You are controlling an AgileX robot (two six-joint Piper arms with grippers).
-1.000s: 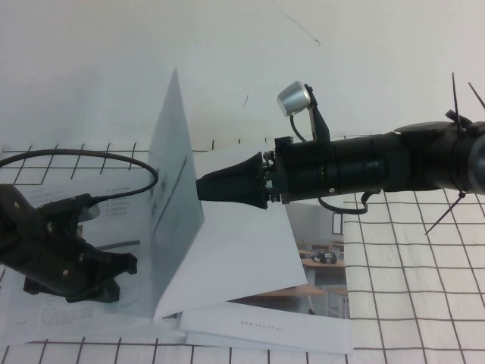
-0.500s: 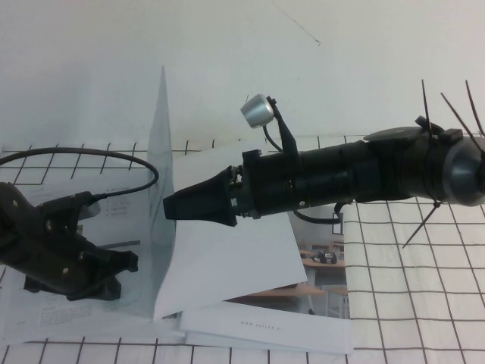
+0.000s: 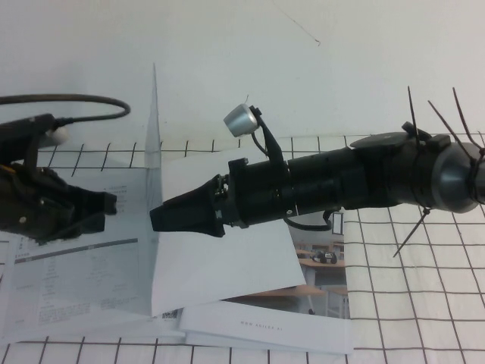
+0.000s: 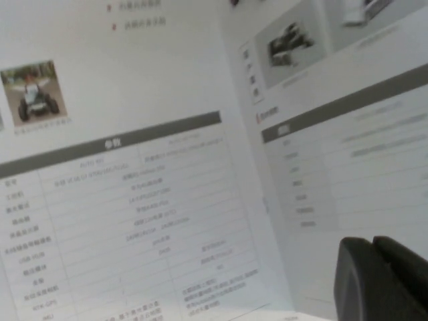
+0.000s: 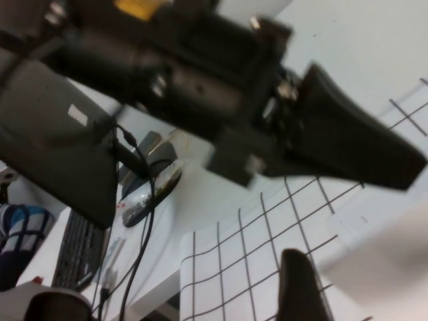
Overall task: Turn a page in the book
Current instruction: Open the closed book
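I should keep pushing the page (image 3: 154,144) until it covers the printed sheet (image 3: 76,280). The page stands upright over the book's spine, and my right gripper is on its plain side.
The book (image 3: 76,265) lies open on the gridded mat, and its left sheet shows a grey bar and a table. The page (image 3: 156,136) stands upright, edge-on, over the spine. My right gripper (image 3: 157,218) is open beside the page, above the plain white right-hand sheet (image 3: 227,265). One of its fingers (image 5: 301,287) shows beside the blurred sheet in the right wrist view. My left gripper (image 3: 110,208) is shut and empty, hovering over the book's left sheet. Its fingers (image 4: 374,281) show in the left wrist view, over the page (image 4: 348,134) and its rover photo.
A booklet with a classroom photo (image 3: 326,265) lies under the book on the right. Another white booklet (image 3: 265,326) sticks out at the front. The left arm's cable (image 3: 83,98) arcs above it. Bare white surface lies beyond the mat.
My right gripper has moved left with the page, swinging it from leaning right to upright. My left gripper has lifted straight up off the book's left sheet.
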